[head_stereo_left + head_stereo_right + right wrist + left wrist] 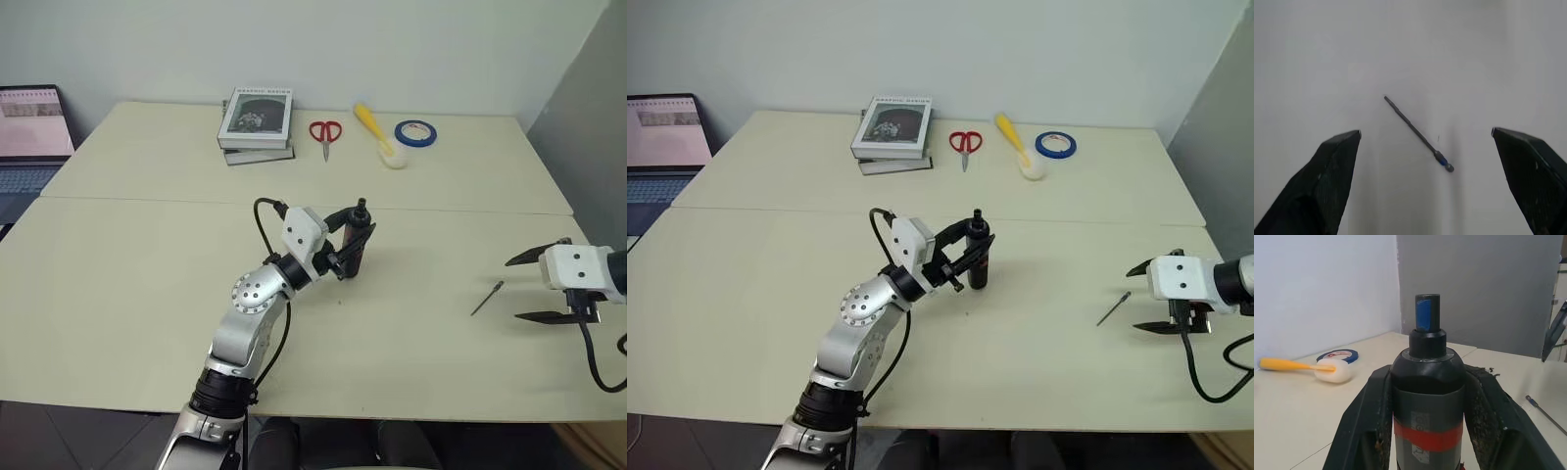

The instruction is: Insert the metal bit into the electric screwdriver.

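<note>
The metal bit's blue-banded end [1444,161] has a knob with a neck. The metal bit will therefore stay upright in the electric screwdriver when I push that end in.
My left gripper [353,245] is shut on the electric screwdriver [357,245], a dark cylinder with a red band, held upright above the middle of the table; its blue-marked tip [1427,313] points up. The metal bit [487,298], a thin dark rod, lies flat on the table at the right. My right gripper [529,287] hovers open just right of the bit, fingers spread wide. In the right wrist view the bit [1418,133] lies between and beyond the two black fingertips [1334,161], untouched.
At the table's far side lie stacked books [257,122], red scissors [325,132], a yellow-handled tool with a white head [379,135] and a blue tape roll [415,133]. A laptop [29,137] sits at the far left. A grey wall [588,127] borders the right.
</note>
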`<act>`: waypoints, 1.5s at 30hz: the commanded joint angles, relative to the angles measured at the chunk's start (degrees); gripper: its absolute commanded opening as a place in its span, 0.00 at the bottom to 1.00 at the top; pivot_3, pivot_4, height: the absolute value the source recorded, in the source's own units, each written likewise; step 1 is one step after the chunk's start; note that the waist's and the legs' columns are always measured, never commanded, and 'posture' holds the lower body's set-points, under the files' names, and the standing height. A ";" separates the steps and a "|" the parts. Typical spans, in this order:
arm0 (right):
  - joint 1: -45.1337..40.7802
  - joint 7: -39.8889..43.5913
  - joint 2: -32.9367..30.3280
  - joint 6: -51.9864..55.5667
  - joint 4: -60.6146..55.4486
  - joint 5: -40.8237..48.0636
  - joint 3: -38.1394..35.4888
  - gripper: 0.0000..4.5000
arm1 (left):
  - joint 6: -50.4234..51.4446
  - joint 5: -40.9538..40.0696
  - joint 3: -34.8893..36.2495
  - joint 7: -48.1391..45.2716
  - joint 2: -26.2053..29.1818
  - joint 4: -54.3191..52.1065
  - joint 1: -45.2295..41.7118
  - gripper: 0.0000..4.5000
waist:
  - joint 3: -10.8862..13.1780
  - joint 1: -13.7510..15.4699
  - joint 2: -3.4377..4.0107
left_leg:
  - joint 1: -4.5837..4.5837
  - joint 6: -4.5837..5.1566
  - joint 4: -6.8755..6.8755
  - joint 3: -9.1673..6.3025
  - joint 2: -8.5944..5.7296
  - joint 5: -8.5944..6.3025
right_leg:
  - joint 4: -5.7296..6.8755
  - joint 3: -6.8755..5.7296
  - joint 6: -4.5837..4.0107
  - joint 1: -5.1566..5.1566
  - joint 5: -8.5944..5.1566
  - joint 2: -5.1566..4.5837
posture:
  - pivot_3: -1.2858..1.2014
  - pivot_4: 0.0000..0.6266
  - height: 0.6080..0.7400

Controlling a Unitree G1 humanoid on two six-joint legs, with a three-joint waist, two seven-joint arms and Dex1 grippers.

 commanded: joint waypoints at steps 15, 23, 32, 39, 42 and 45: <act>-26.92 9.99 11.33 -34.34 35.97 -18.11 23.04 1.00 | 3.14 0.50 -0.89 3.52 0.13 -9.20 1.30 0.37 | 0.19 0.37 0.30 | -0.02 0.00 -0.08 -0.03 -0.03 0.00 | 0.03 -0.04 -0.46 -0.04 0.09 -0.06 | 0.52 0.24 1.00; -29.39 8.81 13.39 -37.68 40.71 -21.51 25.93 1.00 | 3.32 0.62 -0.92 4.06 0.10 -9.48 1.36 0.37 | 0.19 0.34 0.32 | 0.01 0.00 -0.05 -0.02 -0.02 0.00 | 0.08 -0.05 -0.48 -0.04 0.09 -0.07 | 0.52 0.24 1.00; -31.11 6.61 16.08 -36.30 43.87 -24.31 26.83 0.55 | 3.06 0.80 -0.70 4.38 0.27 -9.22 1.32 0.37 | 0.19 -0.18 0.30 | 0.13 -0.01 0.03 -0.02 -0.02 0.01 | 0.10 -0.05 -0.45 0.09 0.19 -0.06 | 0.52 0.24 1.00; -32.57 5.60 16.99 -33.60 43.95 -27.48 27.07 0.18 | 2.53 1.14 -0.97 4.80 0.05 -8.83 1.38 0.37 | 0.19 -0.43 0.30 | 0.15 -0.03 0.04 -0.02 -0.02 0.03 | 0.12 -0.05 -0.41 0.10 0.30 -0.05 | 0.52 0.24 1.00; -32.92 4.62 16.87 -32.69 43.88 -29.02 27.13 0.01 | 2.20 1.34 -1.00 4.83 0.04 -8.62 1.49 0.37 | 0.19 -0.53 0.30 | 0.13 -0.03 0.04 -0.03 -0.02 0.03 | 0.10 -0.05 -0.42 0.11 0.30 -0.05 | 0.52 0.24 1.00; -33.07 3.82 16.40 -32.58 43.57 -30.17 27.10 0.00 | 2.03 1.48 -0.97 4.73 0.13 -8.63 1.57 0.37 | 0.19 -0.56 0.30 | 0.12 -0.03 0.04 -0.03 -0.03 0.03 | 0.10 -0.05 -0.42 0.11 0.30 -0.06 | 0.52 0.24 1.00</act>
